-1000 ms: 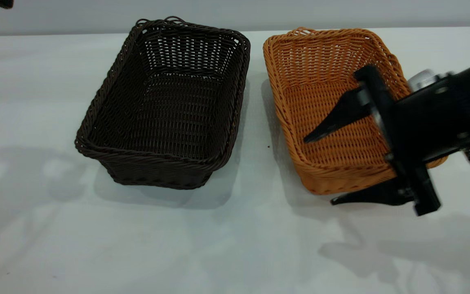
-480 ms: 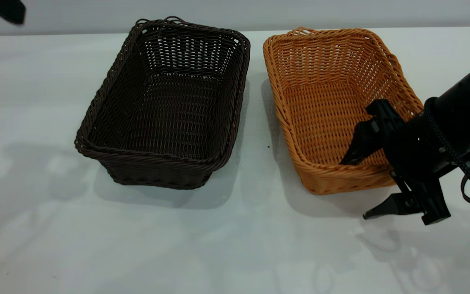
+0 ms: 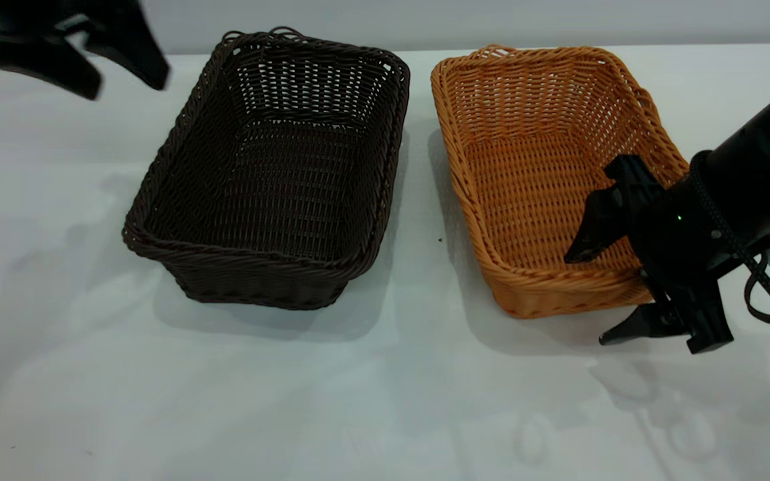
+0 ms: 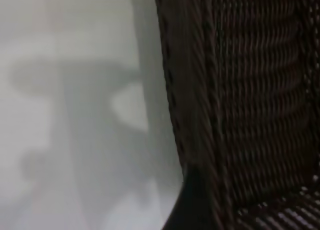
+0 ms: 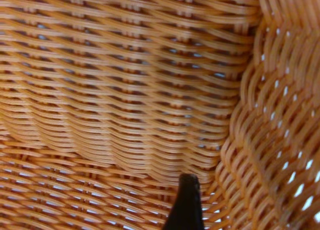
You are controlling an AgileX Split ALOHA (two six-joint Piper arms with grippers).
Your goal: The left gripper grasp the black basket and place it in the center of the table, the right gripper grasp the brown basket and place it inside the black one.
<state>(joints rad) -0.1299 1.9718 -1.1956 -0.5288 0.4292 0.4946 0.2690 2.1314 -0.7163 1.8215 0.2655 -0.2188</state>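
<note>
I expect the brown basket (image 3: pixel 531 192) to go only partway down when I lower it in, because the black basket's rim (image 3: pixel 238 255) is about as wide as the brown basket.
The black basket (image 3: pixel 271 174) stands on the white table (image 3: pixel 385 401), left of centre. The brown basket (image 3: pixel 532 174) stands beside it on the right. My left gripper (image 3: pixel 127 89) is open and empty, raised near the black basket's far left corner. The left wrist view shows the black basket's outer wall and rim (image 4: pixel 240 115), with one dark finger (image 4: pixel 192 207) next to the wall. My right gripper (image 3: pixel 584 300) is open astride the brown basket's near right corner, one finger inside and one outside. The right wrist view shows the inner weave (image 5: pixel 125 90) and one fingertip (image 5: pixel 187 200).
The two baskets stand side by side with a narrow gap of bare table (image 3: pixel 418 200) between them. The table's front half holds only the arms' shadows. The table's far edge runs just behind both baskets.
My left gripper has come in from the top left corner toward the black basket. My right gripper has drawn back from the brown basket's middle to its near right corner. The baskets have not moved.
</note>
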